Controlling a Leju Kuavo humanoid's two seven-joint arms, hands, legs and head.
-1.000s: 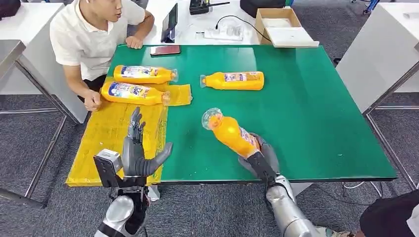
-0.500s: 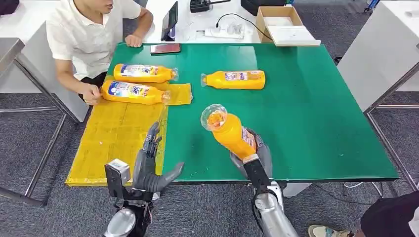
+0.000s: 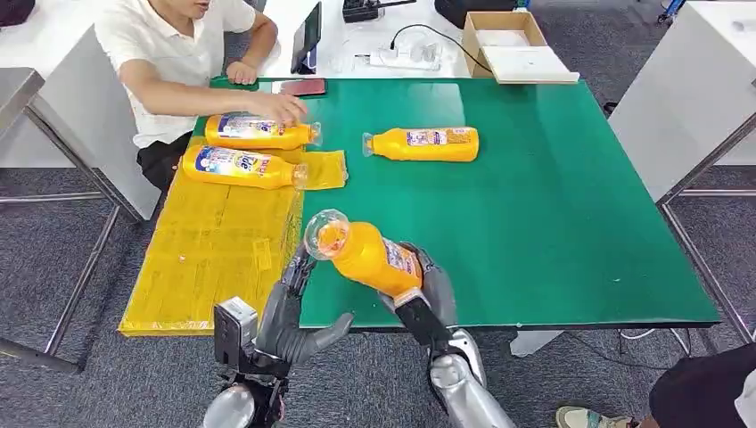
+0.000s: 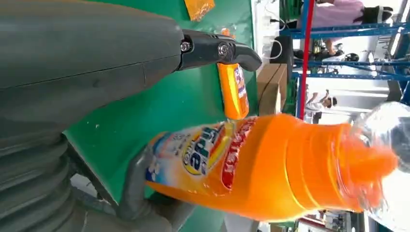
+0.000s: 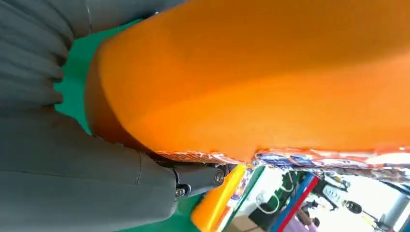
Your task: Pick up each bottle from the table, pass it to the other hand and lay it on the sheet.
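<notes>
I expect the orange bottle (image 3: pixel 378 259) to settle and stay where I lay it down, since bottles on the yellow sheet (image 3: pixel 234 166) lie on broad sides with labels up.
My right hand (image 3: pixel 430 292) grips an orange bottle (image 3: pixel 365 255) by its base, lifted above the green table (image 3: pixel 553 205) near its front edge, clear cap pointing toward the yellow sheet (image 3: pixel 201 259). My left hand (image 3: pixel 290 314) is open just left of it, fingers (image 3: pixel 299 272) spread beside the bottle's neck; contact is unclear. In the left wrist view the held bottle (image 4: pixel 270 164) lies past my thumb (image 4: pixel 87 53) with a gap between. The right wrist view shows the bottle (image 5: pixel 270 77) against my right hand (image 5: pixel 72 164). Two bottles (image 3: pixel 258 132) (image 3: pixel 241 166) lie on the sheet, another (image 3: pixel 423 144) on the table.
A person sits at the table's far left corner; one of their hands (image 3: pixel 281 107) is reaching over the farther bottle on the sheet. A phone (image 3: pixel 299 87) lies at the table's back edge. A cardboard box (image 3: pixel 508 45) and cables sit on the white desk behind.
My right hand has carried the bottle left toward my left hand, which has moved right to meet it. The person's hand has reached out above the far bottle on the sheet.
</notes>
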